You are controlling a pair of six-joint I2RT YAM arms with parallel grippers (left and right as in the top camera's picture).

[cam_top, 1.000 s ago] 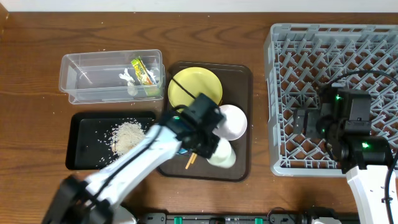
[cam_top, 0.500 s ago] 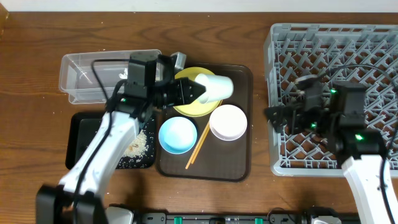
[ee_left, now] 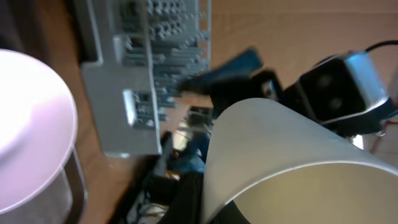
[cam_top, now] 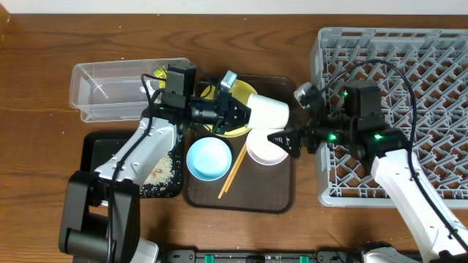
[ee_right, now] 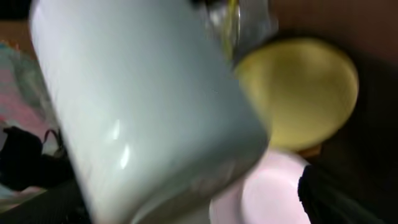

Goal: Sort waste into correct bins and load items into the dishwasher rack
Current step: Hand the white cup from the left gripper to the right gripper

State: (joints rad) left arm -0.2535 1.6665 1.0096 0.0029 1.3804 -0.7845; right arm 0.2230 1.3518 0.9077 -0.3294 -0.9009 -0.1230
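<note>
My left gripper is holding the small white cup [cam_top: 263,112] above the dark tray, close to the dishwasher rack. Next, my right gripper grabs the cup's loose end [cam_top: 284,116] and loads the cup into the rack.
My left gripper [cam_top: 238,109] is shut on the small white cup [cam_top: 268,112] and holds it on its side above the round yellow plate [cam_top: 225,126]. The cup fills the left wrist view [ee_left: 280,155] and the right wrist view [ee_right: 143,106]. My right gripper [cam_top: 289,139] is open, just right of the cup and above the white bowl [cam_top: 265,152]. The light blue bowl [cam_top: 210,158] and the wooden chopsticks [cam_top: 234,169] lie on the brown tray [cam_top: 274,197]. The grey dishwasher rack [cam_top: 409,66] stands at the right.
The clear tub [cam_top: 106,91] at the back left holds the yellow-green wrapper [cam_top: 159,74]. The black tray [cam_top: 99,164] in front of it holds rice scraps [cam_top: 165,169]. My left arm hides part of both.
My left gripper has carried the cup from the tray's front up over the plate and rightward. My right arm has swung left out of the rack to the cup.
</note>
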